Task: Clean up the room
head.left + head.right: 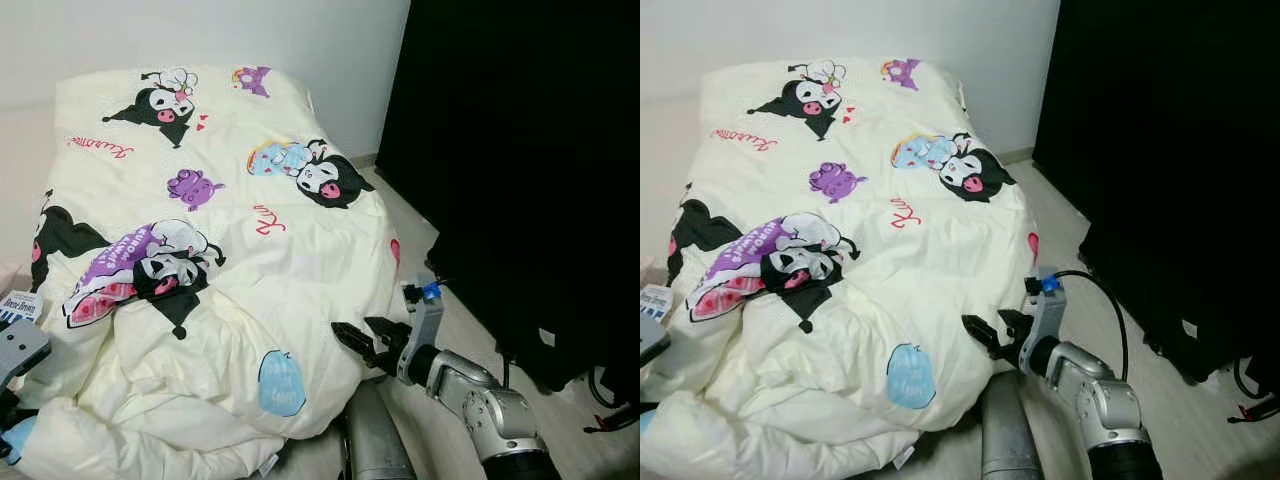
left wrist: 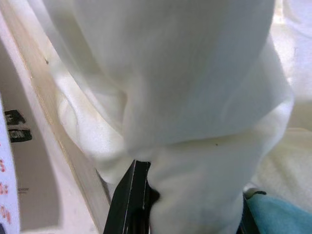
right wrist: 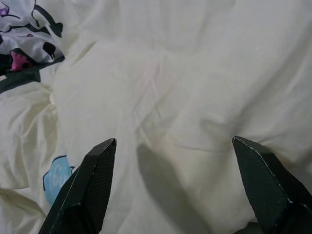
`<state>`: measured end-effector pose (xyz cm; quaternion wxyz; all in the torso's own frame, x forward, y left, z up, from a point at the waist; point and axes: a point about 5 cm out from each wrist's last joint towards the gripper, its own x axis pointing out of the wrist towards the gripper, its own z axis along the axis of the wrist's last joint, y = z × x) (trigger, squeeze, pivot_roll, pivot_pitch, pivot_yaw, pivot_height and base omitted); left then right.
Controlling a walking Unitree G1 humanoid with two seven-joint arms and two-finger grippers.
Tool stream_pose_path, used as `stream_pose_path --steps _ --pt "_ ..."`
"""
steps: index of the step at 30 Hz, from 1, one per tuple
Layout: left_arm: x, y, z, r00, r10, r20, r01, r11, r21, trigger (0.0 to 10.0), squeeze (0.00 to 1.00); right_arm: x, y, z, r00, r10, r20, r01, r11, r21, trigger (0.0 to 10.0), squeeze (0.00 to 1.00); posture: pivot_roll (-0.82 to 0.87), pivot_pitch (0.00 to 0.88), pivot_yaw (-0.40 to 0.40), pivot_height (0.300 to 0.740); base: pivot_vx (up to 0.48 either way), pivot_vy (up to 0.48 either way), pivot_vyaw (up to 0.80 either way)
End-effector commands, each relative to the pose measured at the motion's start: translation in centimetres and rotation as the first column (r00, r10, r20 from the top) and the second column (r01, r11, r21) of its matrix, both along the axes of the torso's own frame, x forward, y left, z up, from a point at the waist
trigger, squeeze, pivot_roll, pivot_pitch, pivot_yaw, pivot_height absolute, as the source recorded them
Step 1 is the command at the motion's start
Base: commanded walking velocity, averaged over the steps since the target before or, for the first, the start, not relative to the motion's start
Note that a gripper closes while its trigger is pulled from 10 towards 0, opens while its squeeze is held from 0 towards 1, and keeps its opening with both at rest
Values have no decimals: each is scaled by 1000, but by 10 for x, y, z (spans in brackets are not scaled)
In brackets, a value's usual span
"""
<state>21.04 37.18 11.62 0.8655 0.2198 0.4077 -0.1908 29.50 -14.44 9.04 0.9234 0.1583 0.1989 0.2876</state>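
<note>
My gripper will make the cream duvet (image 1: 310, 310) spread smoother and show its hidden print when I pull its edge, since the red lettering (image 1: 268, 220) breaks off in a crease.
A cream duvet (image 1: 250, 250) printed with black, purple and blue cartoon figures lies rumpled over the bed. Its near end is bunched in thick folds. My right gripper (image 1: 352, 328) is open and hovers just above the duvet's near right edge, low at the side of the bed. In the right wrist view its two black fingers (image 3: 92, 175) stand wide apart over plain cream cloth (image 3: 185, 87). My left gripper (image 2: 185, 204) is at the near left corner, shut on a thick fold of the duvet (image 2: 195, 122) that fills the gap between its fingers (image 2: 129, 200).
A tall black mass (image 1: 520, 150) stands close on the right, leaving a narrow strip of pale floor (image 1: 470, 330) beside the bed. Black cables (image 1: 610, 405) lie on the floor at the far right. A book lies at the bed's left edge. A white wall is behind.
</note>
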Motion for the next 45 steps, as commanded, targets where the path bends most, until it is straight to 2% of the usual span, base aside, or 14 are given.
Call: stream_pose_path --steps 1,9,12,13,15,19,23,24,25,26,28,29,36,45 --pt "-1 -4 -6 1000 8 -12 -8 1000 -29 10000 1000 0 -3 -3 1000 -23 -11 23 1000 -5 10000 0 -156 186 -38 521 0 0 0" --pt "0 -19 8 994 -109 -9 108 989 -102 10000 1000 0 -3 -4 999 -29 -16 29 1000 -10 10000 0 -156 189 -39 521 0 0 0" --pt "4 -33 25 978 -196 74 207 961 -182 10000 1000 0 -3 -4 999 -31 -17 31 999 -12 10000 0 -154 190 -38 521 0 0 0" --pt "10 -37 34 973 -188 132 213 952 -218 0 0 0 -2 -4 999 -32 -17 31 999 -12 10000 0 -148 190 -37 521 0 0 0" --pt "12 -48 42 954 -240 179 283 918 -277 0 0 1 -1 -5 999 -31 -17 31 999 -12 10000 0 -151 189 -34 521 0 0 0" --pt "13 -57 47 939 -269 215 328 887 -326 0 0 2 0 -4 999 -32 -16 32 999 -7 10000 0 -153 189 -33 521 0 0 0" --pt "21 -58 52 934 -232 272 312 901 -303 0 0 1 -1 -5 999 -33 -18 33 999 -12 10000 0 -154 189 -34 521 0 0 0" --pt "22 -56 53 936 -225 272 299 914 -274 10000 0 1 -1 -5 999 -33 -19 33 999 -14 10000 0 -155 189 -36 521 0 0 0" --pt "22 -55 53 937 -222 268 292 922 -255 10000 0 1 -1 -5 999 -34 -19 33 999 -14 10000 0 -155 189 -36 521 0 0 0" --pt "21 -54 54 942 -217 258 287 918 -275 10000 396 1 -2 -5 999 -34 -19 34 999 -15 10000 0 -155 191 -36 521 0 0 0" --pt "20 -54 55 944 -213 251 283 914 -292 10000 396 1 -2 -4 999 -35 -18 34 999 -15 10000 0 -155 191 -36 521 0 0 0" --pt "18 -54 56 946 -232 225 288 920 -265 10000 1000 1 -3 -4 999 -36 -18 35 999 -17 10000 0 -155 191 -35 521 0 0 0" --pt "19 -52 58 945 -240 224 288 933 -216 10000 1000 1 -3 -4 999 -36 -17 36 999 -17 10000 0 -155 191 -35 521 0 0 0" --pt "30 -59 75 914 -234 333 317 922 -221 10000 1000 1 0 -3 1000 -26 -11 26 999 -21 10000 0 -161 193 -36 521 0 0 0"
